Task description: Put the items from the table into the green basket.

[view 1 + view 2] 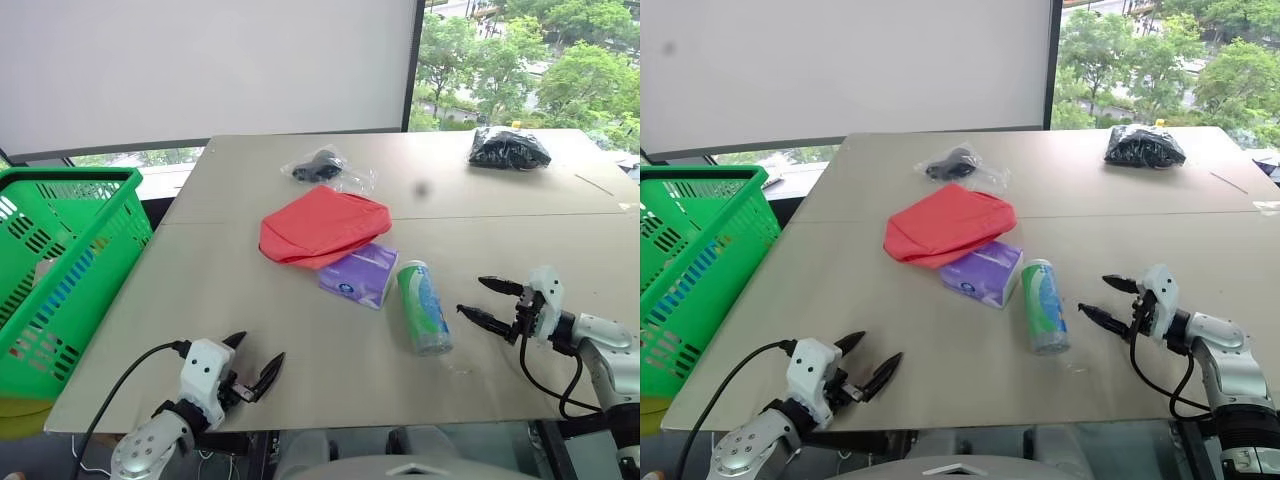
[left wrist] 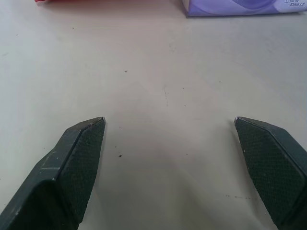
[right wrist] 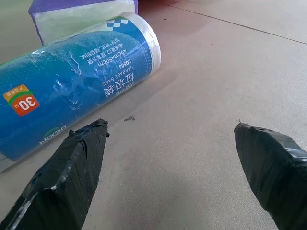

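The red pouch lies partly over the purple tissue packet, so the pouch will come off by itself and show the packet's hidden end when the robot lifts the pouch.
On the beige table lie a soft red pouch, a purple tissue packet and a green-and-white roll of garbage bags on its side. A clear bag with a black object and a black-filled bag lie farther back. The green basket stands off the table's left edge. My left gripper hovers open over the near edge with nothing in it. My right gripper is open and empty, just right of the roll, apart from it.
A large window and a white wall panel stand behind the table. A thin seam crosses the tabletop. Bare tabletop lies between my grippers and around the near left part.
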`<state>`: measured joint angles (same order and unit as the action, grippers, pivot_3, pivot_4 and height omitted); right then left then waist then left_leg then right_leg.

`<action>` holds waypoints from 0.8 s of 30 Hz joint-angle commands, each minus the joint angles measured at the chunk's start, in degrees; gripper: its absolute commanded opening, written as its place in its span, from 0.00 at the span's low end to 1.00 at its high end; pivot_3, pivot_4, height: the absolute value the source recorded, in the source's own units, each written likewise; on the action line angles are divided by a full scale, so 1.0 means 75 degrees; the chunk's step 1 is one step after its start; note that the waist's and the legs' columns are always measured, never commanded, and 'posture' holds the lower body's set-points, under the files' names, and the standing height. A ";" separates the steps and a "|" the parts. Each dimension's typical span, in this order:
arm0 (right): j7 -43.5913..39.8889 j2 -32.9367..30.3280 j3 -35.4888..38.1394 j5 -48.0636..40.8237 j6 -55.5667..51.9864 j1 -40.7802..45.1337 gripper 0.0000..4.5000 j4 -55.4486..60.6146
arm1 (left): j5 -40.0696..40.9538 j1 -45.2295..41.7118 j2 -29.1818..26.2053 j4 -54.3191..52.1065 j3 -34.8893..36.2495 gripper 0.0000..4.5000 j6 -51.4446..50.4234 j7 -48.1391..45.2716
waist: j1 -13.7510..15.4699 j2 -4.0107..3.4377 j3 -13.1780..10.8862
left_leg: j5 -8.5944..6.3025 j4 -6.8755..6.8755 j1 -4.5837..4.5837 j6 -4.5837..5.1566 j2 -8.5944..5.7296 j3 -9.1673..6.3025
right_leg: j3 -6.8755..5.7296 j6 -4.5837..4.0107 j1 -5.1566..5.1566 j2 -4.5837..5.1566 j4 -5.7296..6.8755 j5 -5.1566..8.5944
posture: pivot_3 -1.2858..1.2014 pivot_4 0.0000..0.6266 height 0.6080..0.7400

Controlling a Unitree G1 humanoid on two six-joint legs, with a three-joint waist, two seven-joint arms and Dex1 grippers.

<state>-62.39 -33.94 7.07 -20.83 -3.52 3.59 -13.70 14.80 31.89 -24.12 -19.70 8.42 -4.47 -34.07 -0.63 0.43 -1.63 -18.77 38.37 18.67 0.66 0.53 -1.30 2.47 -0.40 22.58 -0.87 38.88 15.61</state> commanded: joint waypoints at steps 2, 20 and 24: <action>0.0079 -0.0072 0.0152 0.0039 0.0308 0.0106 1.00 0.0080 | 0.0419 -0.0219 0.0035 -0.0447 0.0190 0.99 -0.0035 -0.0013 | 0.0000 0.0000 0.0000 | 0.0000 0.0000 0.0000 0.0000 0.0000 0.0000 | 0.0000 0.0000 0.0000 0.0000 0.0000 0.0000 | 0.52 0.00 1.00; 0.0207 0.0013 0.0102 0.0056 0.0519 0.0299 1.00 0.0098 | 0.0723 -0.0382 -0.0068 -0.0422 0.0332 0.99 -0.0093 -0.0119 | -0.0007 0.0000 0.0000 | 0.0000 0.0000 0.0000 0.0000 0.0000 0.0000 | 0.0001 -0.0001 0.0000 0.0000 0.0001 -0.0001 | 0.52 0.00 1.00; 0.0740 0.0080 -0.0158 0.0393 0.0218 0.1169 1.00 0.0626 | 0.0914 -0.0525 -0.0308 -0.0509 0.0547 0.99 -0.0112 -0.0361 | -0.0041 -0.0007 -0.0004 | 0.0000 0.0001 -0.0003 0.0000 0.0001 0.0004 | 0.0003 -0.0001 0.0001 -0.0001 0.0005 -0.0001 | 0.52 0.00 1.00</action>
<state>-59.37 -33.22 6.37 -18.98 -1.29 7.86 -13.38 20.53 29.19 -24.92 -20.96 10.74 -5.85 -35.86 -0.94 0.37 -1.66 -18.77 38.38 18.63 0.66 0.54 -1.26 2.51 -0.40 22.59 -0.88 38.92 15.60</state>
